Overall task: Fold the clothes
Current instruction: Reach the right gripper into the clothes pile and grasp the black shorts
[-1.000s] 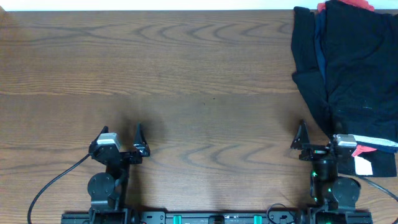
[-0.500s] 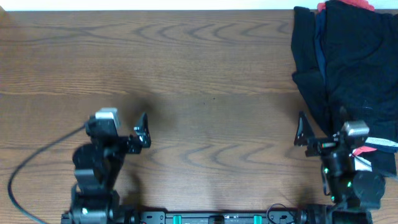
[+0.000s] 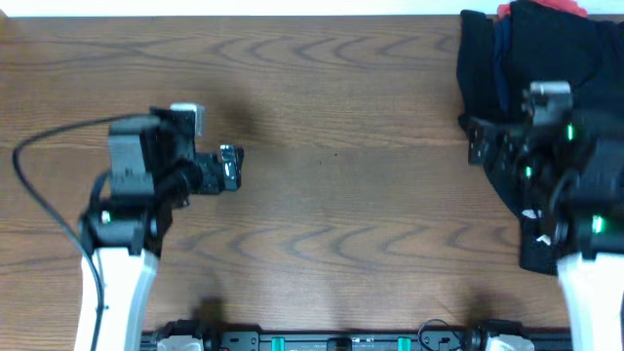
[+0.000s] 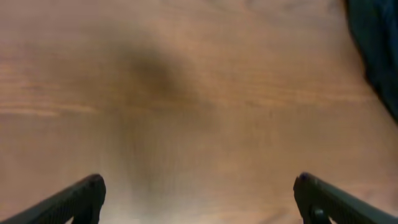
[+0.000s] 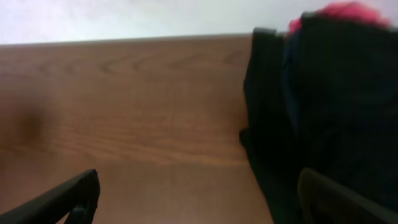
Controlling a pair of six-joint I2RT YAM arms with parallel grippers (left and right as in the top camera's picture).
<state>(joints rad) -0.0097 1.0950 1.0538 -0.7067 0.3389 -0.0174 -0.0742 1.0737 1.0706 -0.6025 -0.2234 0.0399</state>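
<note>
The robot's open right gripper should go on across the top black cloth (image 3: 565, 60), which lies uncovered on the heap, until its fingers close on the cloth's outer edge.
The clothes (image 3: 546, 58) lie in a heap at the table's far right: mostly black fabric, with a navy blue strip (image 3: 500, 68) and a bit of red (image 3: 505, 10) at the back edge. My right gripper (image 3: 476, 142) is open and empty, hovering at the heap's left edge. In the right wrist view the heap (image 5: 329, 106) fills the right side, and the right finger of the gripper (image 5: 198, 198) is over black cloth. My left gripper (image 3: 230, 168) is open and empty over bare wood at left. The left wrist view (image 4: 199, 198) shows a dark cloth edge (image 4: 379, 50) at top right.
The brown wooden table (image 3: 331, 97) stretches between the two arms. Its far edge meets a white wall (image 5: 124, 18). A black cable (image 3: 44, 166) loops off the left arm. The arm bases stand at the front edge.
Both arms have lifted from the front edge and reached further onto the table. The right gripper has moved up to the left edge of the clothes heap. Both stay open.
</note>
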